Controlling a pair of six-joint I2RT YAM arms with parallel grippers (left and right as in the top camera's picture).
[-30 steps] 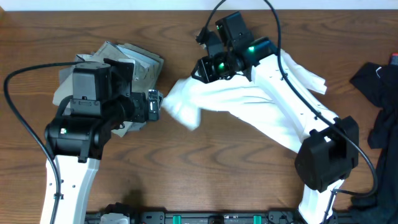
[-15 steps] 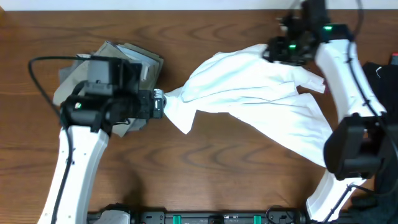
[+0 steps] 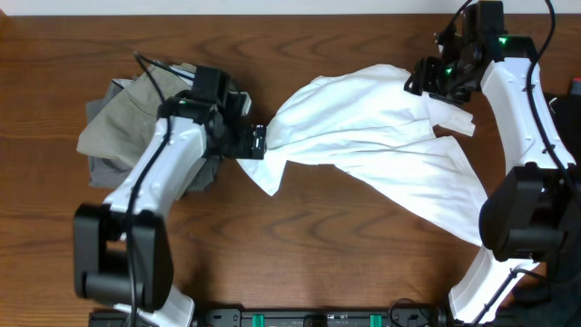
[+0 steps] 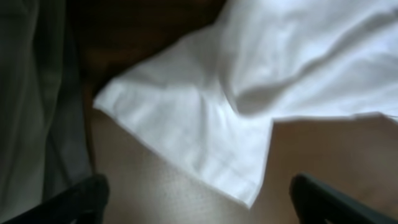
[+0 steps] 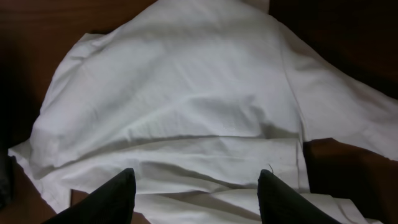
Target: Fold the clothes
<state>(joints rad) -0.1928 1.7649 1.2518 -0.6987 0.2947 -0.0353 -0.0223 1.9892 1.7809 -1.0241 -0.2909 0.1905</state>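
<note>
My grippers have the white shirt (image 4: 193, 112) between them, and loose folds (image 4: 273, 90) run across it. The shirt will pull straight between my grippers and sag below when I lift it.
A white shirt (image 3: 372, 145) lies spread and rumpled across the middle of the wooden table, from its left corner to the lower right. My left gripper (image 3: 258, 143) is open at the shirt's left corner; in the left wrist view (image 4: 199, 202) its fingers are wide apart over bare wood, with the shirt's corner (image 4: 205, 130) just ahead. My right gripper (image 3: 425, 80) is open above the shirt's upper right part; in the right wrist view (image 5: 196, 193) its fingers straddle white cloth (image 5: 186, 106) without gripping it.
A pile of folded grey-green clothes (image 3: 127, 118) lies at the left, under my left arm. Dark clothes (image 3: 558, 136) lie at the right edge.
The shirt was already spread out and stayed nearly in place. My right gripper moved to the upper right and let go. My left gripper moved right and came down to the shirt's left corner.
</note>
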